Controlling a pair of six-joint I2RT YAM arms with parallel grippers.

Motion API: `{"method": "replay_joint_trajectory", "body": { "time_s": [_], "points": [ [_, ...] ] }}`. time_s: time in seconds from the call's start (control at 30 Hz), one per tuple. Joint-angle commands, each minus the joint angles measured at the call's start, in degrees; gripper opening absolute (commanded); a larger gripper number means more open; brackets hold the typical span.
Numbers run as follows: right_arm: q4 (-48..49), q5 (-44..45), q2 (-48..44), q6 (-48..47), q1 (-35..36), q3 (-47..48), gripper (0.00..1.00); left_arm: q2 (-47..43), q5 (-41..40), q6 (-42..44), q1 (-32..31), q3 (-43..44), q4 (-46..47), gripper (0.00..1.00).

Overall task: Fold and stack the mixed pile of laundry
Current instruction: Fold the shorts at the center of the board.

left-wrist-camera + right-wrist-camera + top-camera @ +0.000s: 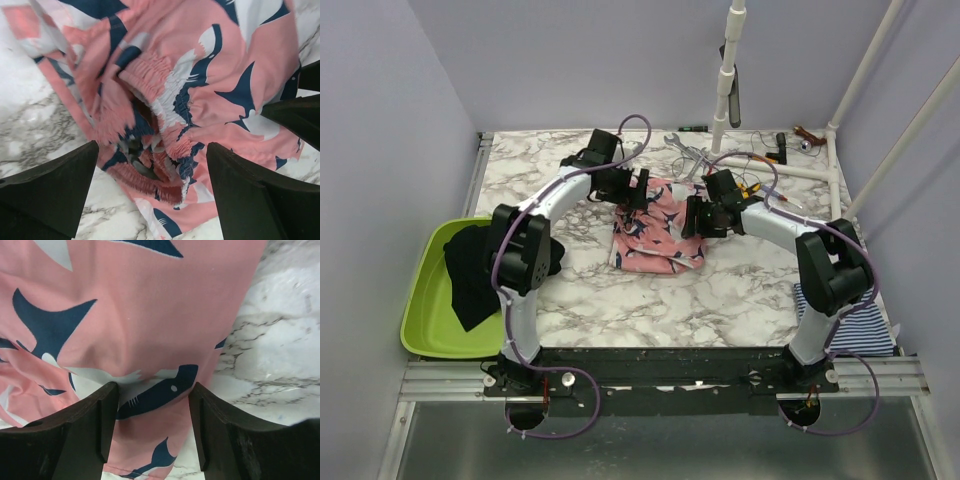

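Observation:
Next, my right gripper pinches the pink garment's side edge [692,197] and carries it onto the striped garment [845,325], because the striped garment lies far from my left gripper.
The pink garment with dark shark print [655,240] lies crumpled at the middle of the marble table [650,300]. My left gripper [638,195] hovers open over its far left edge. In the left wrist view the left gripper [152,147] straddles the bunched elastic waistband [165,75] with its fingers wide apart. My right gripper [698,215] stands open at the garment's right side. In the right wrist view the right gripper [152,387] has flat pink cloth [140,305] lying between its fingers. The black garment [470,265] sits in the basin on the left. The striped garment [850,325] lies at the table's right edge, partly behind the right arm.
A lime green basin [420,325] hangs off the table's left side. A white pipe frame [790,170] and an upright post [725,90] stand at the back right. A wrench [680,145] and pliers [775,155] lie near the back edge.

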Motion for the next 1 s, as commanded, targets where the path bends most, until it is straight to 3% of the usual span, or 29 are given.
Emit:
{"method": "replay_joint_trajectory", "body": {
  "time_s": [0.0,0.17,0.37,0.47,0.67,0.87,0.97],
  "points": [
    [7.8,-5.2,0.9,3.5,1.7,-4.5,0.63,6.8,3.4,1.5,-2.7,8.7,-8.1,0.91],
    [8.1,-4.9,2.2,4.7,6.7,-4.7,0.63,11.1,6.3,2.5,-3.8,12.9,-9.7,0.86],
    [7.1,-5.0,-0.5,9.5,13.1,-6.3,0.63,11.4,10.5,6.7,-3.7,11.4,-12.9,0.42],
    [8.8,-6.8,-5.2,13.5,18.5,-10.1,0.63,7.8,11.4,11.8,-3.1,6.1,-12.9,0.30],
    [6.7,-10.9,-15.6,18.3,23.3,-17.4,0.64,4.0,11.2,24.2,-1.9,3.9,-17.0,0.26],
    [-11.4,5.0,-19.6,7.4,22.2,-6.8,0.67,8.8,8.0,26.2,-1.8,12.6,-23.1,0.25],
    [-9.7,8.9,-18.7,2.9,15.8,-3.9,0.68,10.6,6.2,25.0,-1.8,14.6,-23.5,0.25]
  ]
}}
